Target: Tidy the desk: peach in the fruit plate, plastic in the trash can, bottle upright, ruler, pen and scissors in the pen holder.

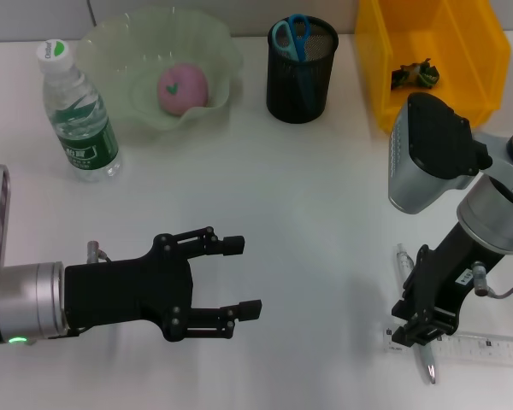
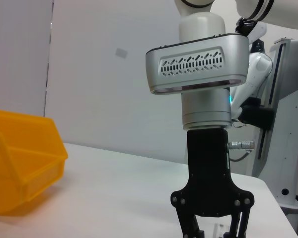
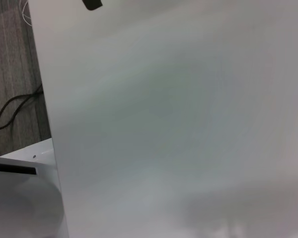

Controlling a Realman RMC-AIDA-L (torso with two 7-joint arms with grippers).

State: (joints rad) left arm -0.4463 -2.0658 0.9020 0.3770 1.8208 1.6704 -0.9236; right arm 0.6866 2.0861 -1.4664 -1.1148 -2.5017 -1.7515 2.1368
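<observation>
The ruler is resting across the pen (image 1: 425, 351) below my right gripper. Next, my right gripper moves over to the ruler's near end and lifts the ruler out of the way first.
My right gripper (image 1: 417, 331) points down at the table's front right, partly open, above a clear pen (image 1: 402, 259) that lies flat. The pen's tip sticks out below the gripper. A clear ruler (image 1: 483, 348) lies just right of it. In the left wrist view the right gripper (image 2: 213, 233) hangs over the table. My left gripper (image 1: 242, 276) is open and empty at the front left. The peach (image 1: 182, 87) sits in the green fruit plate (image 1: 111, 43). The bottle (image 1: 77, 111) stands upright. Scissors (image 1: 291, 34) stand in the black pen holder (image 1: 301, 81). Crumpled plastic (image 1: 415, 75) lies in the yellow bin (image 1: 462, 38).
The yellow bin also shows in the left wrist view (image 2: 20, 163), at the table's edge. The right wrist view shows bare white table (image 3: 179, 124) with a black fingertip at the top, and floor with cables (image 3: 12, 99) and part of the robot's white base beyond the table's edge.
</observation>
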